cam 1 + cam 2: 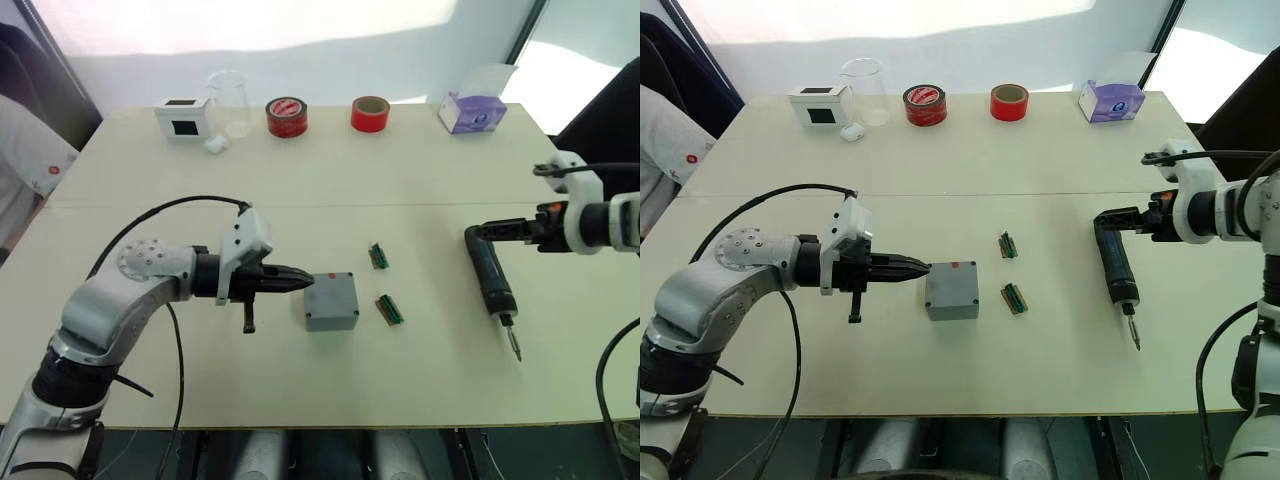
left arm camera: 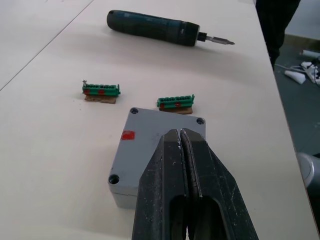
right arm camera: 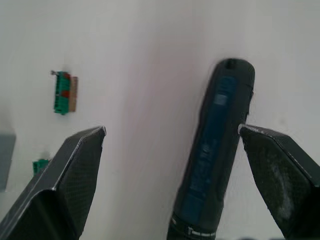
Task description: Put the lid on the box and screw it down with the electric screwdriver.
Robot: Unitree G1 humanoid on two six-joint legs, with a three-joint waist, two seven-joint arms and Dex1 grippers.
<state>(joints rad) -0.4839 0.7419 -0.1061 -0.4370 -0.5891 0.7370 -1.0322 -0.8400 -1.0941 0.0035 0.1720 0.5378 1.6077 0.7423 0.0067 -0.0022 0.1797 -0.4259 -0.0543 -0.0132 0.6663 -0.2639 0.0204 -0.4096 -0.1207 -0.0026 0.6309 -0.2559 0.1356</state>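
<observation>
My gripper will lift the electric screwdriver [image 1: 491,274] and carry it to the lid, and it will swing upright freely, bit down, since the rounded rear end [image 3: 235,66] is cordless.
The grey box [image 1: 331,301] stands mid-table with the lid [image 2: 165,145] lying on top of it; the lid's corner holes and a small red mark show in the left wrist view. My left gripper [image 1: 308,280] is shut and empty, its tips just over the lid's left edge. The black electric screwdriver [image 1: 492,275] lies on the table to the right, its bit pointing toward the near edge. My right gripper [image 3: 172,130] is open over the tool's rear end, and both fingers are still well above the handle.
Two green terminal blocks [image 1: 378,256] [image 1: 389,309] lie just right of the box. Along the far edge stand a white box with a black window [image 1: 183,118], a glass beaker [image 1: 230,100], two red tape rolls [image 1: 287,117] [image 1: 370,114] and a tissue box [image 1: 473,110]. A person's sleeve [image 1: 30,160] is at the left.
</observation>
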